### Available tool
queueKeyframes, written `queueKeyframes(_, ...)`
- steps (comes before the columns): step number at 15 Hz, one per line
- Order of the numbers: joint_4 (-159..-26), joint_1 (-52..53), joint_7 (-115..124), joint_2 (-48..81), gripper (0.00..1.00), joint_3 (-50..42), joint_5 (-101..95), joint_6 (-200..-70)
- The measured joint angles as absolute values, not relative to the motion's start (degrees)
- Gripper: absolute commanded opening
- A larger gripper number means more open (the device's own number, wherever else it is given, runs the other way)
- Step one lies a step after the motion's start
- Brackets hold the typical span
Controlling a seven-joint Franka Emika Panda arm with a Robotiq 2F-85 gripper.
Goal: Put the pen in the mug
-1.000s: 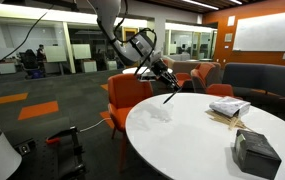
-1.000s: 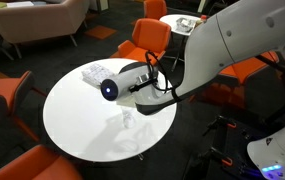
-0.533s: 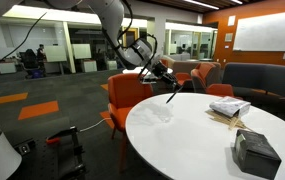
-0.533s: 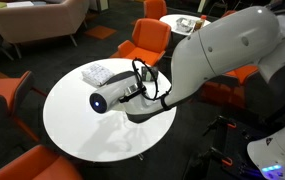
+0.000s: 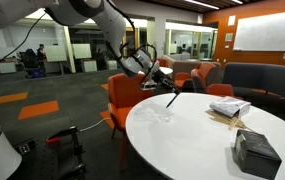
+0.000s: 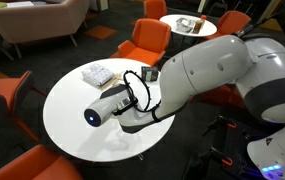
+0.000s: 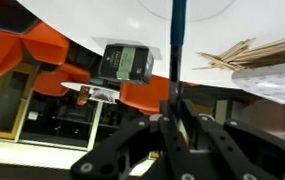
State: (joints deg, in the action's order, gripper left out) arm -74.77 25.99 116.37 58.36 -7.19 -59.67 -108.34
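Observation:
My gripper should go on lowering the pen until its tip is inside and then let go, because the pen's lower end (image 5: 169,104) points down into the mug's open rim (image 5: 163,112).
My gripper (image 5: 160,73) is shut on the pen (image 5: 170,92), a thin dark stick that points down over the far part of the white round table (image 5: 197,140). The mug (image 5: 159,112), a small see-through cup, stands on the table just below the pen's tip. In the wrist view the pen (image 7: 177,40) runs straight out from between the closed fingers of my gripper (image 7: 177,108) toward the table. In an exterior view my arm (image 6: 117,98) hides the gripper, pen and mug.
A dark grey box (image 5: 254,152) sits near the table's front edge and shows in the wrist view (image 7: 127,62). Pale wooden sticks (image 5: 225,116) and white papers (image 5: 229,105) lie behind it. Orange chairs (image 5: 130,95) ring the table.
The arm has swung and the wrist has dropped a little, bringing the pen closer over the mug. The pen stays in the grip.

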Motion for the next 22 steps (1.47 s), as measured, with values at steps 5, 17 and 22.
queueKeyframes(5,-71.45,26.1,116.27,62.07,0.02,-7.13,-59.71,-108.04)
queueKeyframes(17,-70.02,26.15,116.2,64.63,0.48,-7.05,-59.45,-106.57)
queueKeyframes(22,-69.91,26.04,116.2,64.47,0.9,-6.94,-59.13,-106.19)
